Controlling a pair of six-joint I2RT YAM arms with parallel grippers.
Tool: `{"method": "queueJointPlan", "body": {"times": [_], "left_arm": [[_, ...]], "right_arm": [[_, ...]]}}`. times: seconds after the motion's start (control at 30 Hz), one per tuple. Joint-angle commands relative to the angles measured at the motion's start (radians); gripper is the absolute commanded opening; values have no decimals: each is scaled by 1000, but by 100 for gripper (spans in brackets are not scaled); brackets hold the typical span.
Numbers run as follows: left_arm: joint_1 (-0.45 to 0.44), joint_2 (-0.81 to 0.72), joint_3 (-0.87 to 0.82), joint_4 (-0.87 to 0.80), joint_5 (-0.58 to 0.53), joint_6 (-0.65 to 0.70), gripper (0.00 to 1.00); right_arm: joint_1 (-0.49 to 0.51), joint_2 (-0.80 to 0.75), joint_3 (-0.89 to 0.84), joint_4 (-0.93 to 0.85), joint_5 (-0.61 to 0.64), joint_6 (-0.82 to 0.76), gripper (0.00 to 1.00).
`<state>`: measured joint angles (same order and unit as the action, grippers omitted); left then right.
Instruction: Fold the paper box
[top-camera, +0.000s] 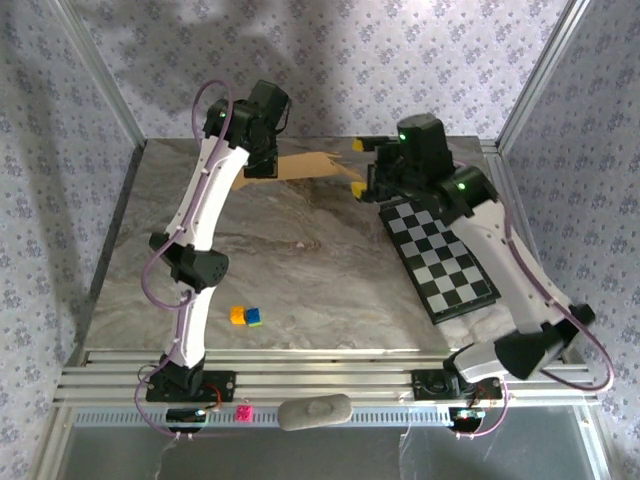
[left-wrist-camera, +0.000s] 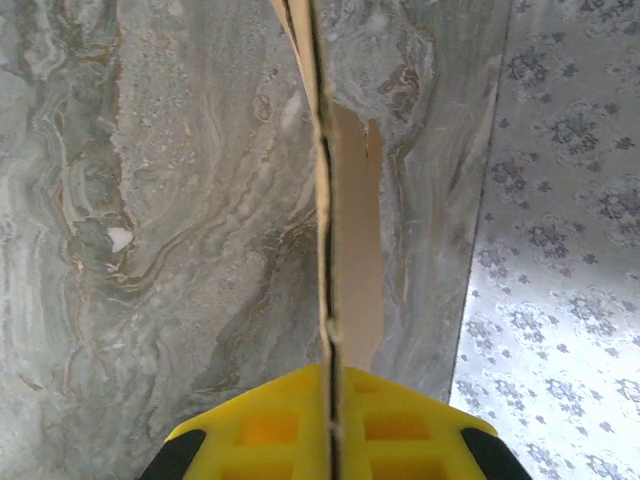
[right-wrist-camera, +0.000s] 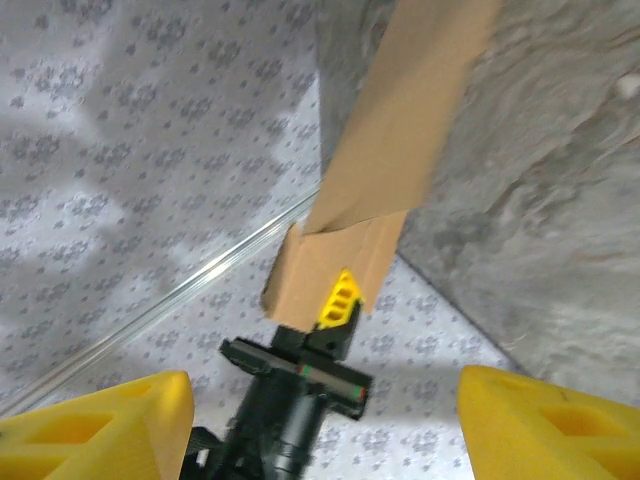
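Note:
The paper box (top-camera: 328, 166) will stay stretched out when I hold it with my right gripper alone, because the long panel (top-camera: 300, 167) runs straight from my left gripper.
The tan paper box (top-camera: 305, 165) is held above the far middle of the marble table (top-camera: 300, 250). My left gripper (top-camera: 262, 160) is shut on its left end. In the left wrist view the yellow fingers (left-wrist-camera: 270, 425) pinch the box (left-wrist-camera: 355, 230), which runs away edge-on. My right gripper (top-camera: 358, 167) stands open at the box's right end, the box not between its fingers. The right wrist view has the box (right-wrist-camera: 410, 130) stretching away with a folded flap, the left gripper's finger (right-wrist-camera: 338, 298) on it, and my own right gripper (right-wrist-camera: 325, 385) spread wide, nothing between its fingers.
A black-and-white checkerboard (top-camera: 440, 255) lies on the right of the table under the right arm. Small yellow and blue cubes (top-camera: 245, 316) sit near the front left. Patterned fabric walls (top-camera: 60, 200) close in the sides and back.

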<state>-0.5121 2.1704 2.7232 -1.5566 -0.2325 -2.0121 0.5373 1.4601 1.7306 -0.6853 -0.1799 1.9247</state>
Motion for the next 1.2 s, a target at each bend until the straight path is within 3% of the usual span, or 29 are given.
{"method": "queueJointPlan", "body": {"times": [0.0, 0.27, 0.73, 0.93, 1.13, 1.17], "left_arm": [[-1, -52, -32, 45, -11, 36, 0], [0, -88, -98, 104, -17, 69, 0], [-7, -103, -136, 188, -12, 121, 0], [-14, -112, -138, 200, -24, 149, 0], [-16, -163, -210, 273, -52, 206, 0], [-15, -183, -236, 297, -54, 225, 0]], "right_arm": [[21, 93, 51, 26, 6, 68, 70], [57, 303, 288, 9, -18, 7, 64], [91, 362, 332, -17, -18, -28, 39], [74, 382, 343, -30, -15, -45, 34], [64, 399, 336, -10, -51, -53, 0], [61, 398, 334, -4, -55, -62, 0]]}}
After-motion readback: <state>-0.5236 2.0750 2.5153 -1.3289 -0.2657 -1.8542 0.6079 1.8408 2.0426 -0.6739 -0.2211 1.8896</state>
